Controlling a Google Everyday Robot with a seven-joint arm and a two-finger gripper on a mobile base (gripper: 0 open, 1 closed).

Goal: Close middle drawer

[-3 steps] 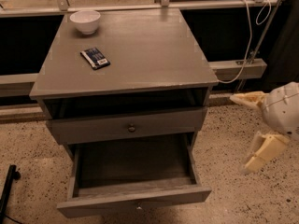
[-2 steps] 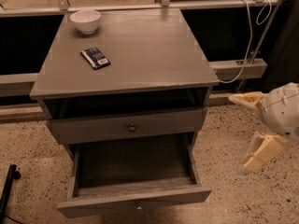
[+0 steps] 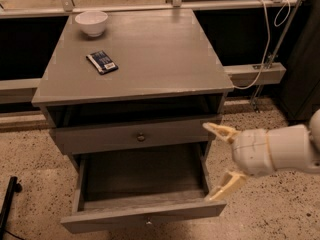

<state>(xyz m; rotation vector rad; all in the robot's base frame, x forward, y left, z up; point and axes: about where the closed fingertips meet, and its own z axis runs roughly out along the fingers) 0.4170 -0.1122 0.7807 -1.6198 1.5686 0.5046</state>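
My gripper should keep going around the panel's corner until the fingers face the panel (image 3: 172, 217) near the knob, because the space before the middle drawer's front panel is clear.
The middle drawer (image 3: 142, 215) of the grey cabinet (image 3: 135, 59) is pulled far out. Its empty box is open to view, and its low front panel has a small round knob (image 3: 148, 222) near the frame's bottom edge. The drawer above it (image 3: 100, 138), with its own knob (image 3: 141, 137), sits almost flush. My gripper (image 3: 223, 158) is open and empty at the right side of the open drawer. Its upper finger (image 3: 219, 131) is beside the cabinet's right post. Its lower finger (image 3: 226, 185) is just above the drawer's front right corner.
A white bowl (image 3: 91, 22) and a dark flat packet (image 3: 102, 62) lie on the cabinet top. A white cable (image 3: 262, 59) hangs at the right by a low ledge (image 3: 255, 74). A black object (image 3: 8, 204) stands on the speckled floor at lower left.
My gripper has moved left, from out on the floor at the right to the open drawer's right front corner. The drawers have not moved.
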